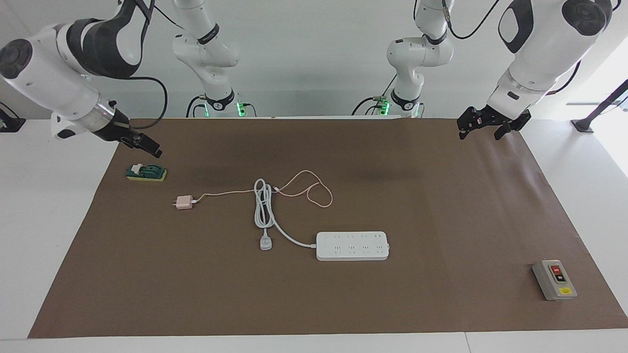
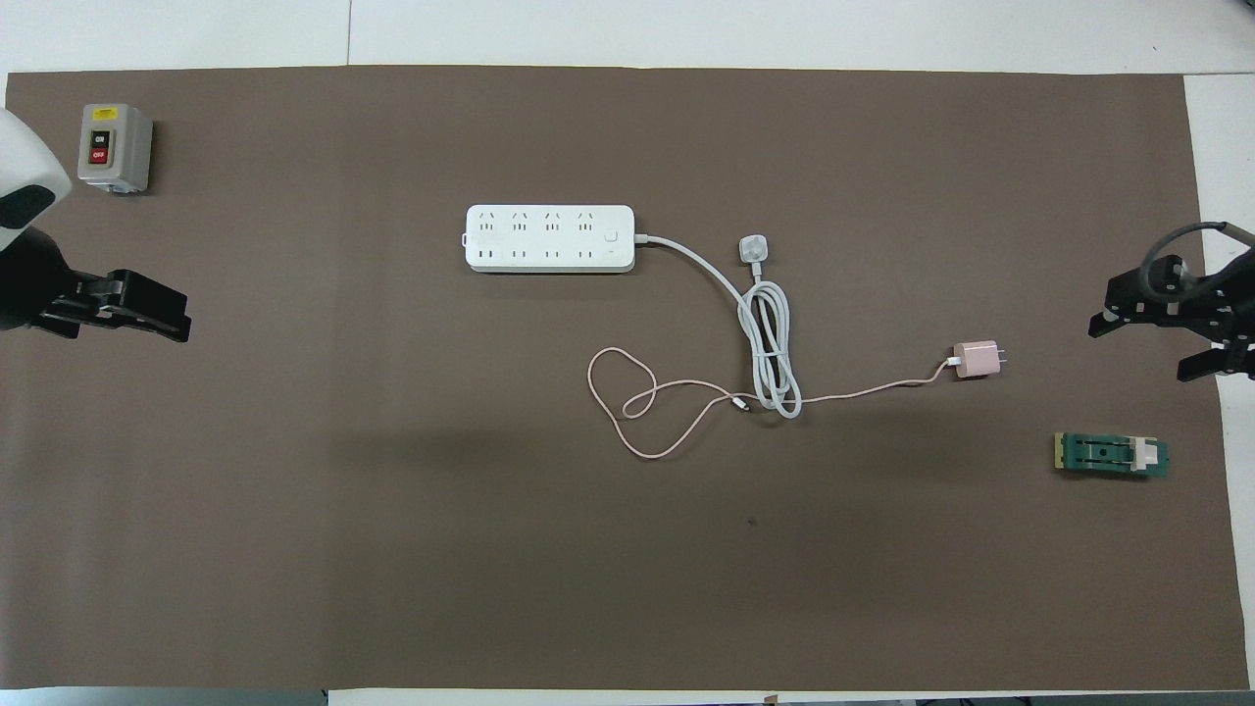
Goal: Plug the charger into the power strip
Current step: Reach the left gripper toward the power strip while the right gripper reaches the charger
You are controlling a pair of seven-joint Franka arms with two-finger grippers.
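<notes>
My gripper will make the coiled white cord [image 2: 771, 345] shift along when it carries the charger over, because the pink cable crosses the lower end [image 2: 790, 401] of the coiled white cord.
The pale-pink charger [image 1: 184, 202] [image 2: 975, 360] lies on the brown mat toward the right arm's end, its thin pink cable [image 1: 314, 189] looping toward the middle. The white power strip [image 1: 352, 245] [image 2: 549, 238] lies flat mid-table, farther from the robots than the charger, sockets up. My right gripper [image 1: 154, 151] [image 2: 1142, 351] hangs open and empty high over the mat's edge, beside the charger and off to the side of a green block. My left gripper [image 1: 480, 135] [image 2: 181, 324] hangs open and empty over the mat at the left arm's end, well away from the strip.
The strip's thick white cord coils between strip and charger and ends in a white three-pin plug [image 1: 265, 243] [image 2: 754, 249]. A green block on a yellow base [image 1: 146, 172] [image 2: 1111, 455] lies near the right gripper. A grey switch box [image 1: 554, 280] [image 2: 115, 147] stands at the left arm's end.
</notes>
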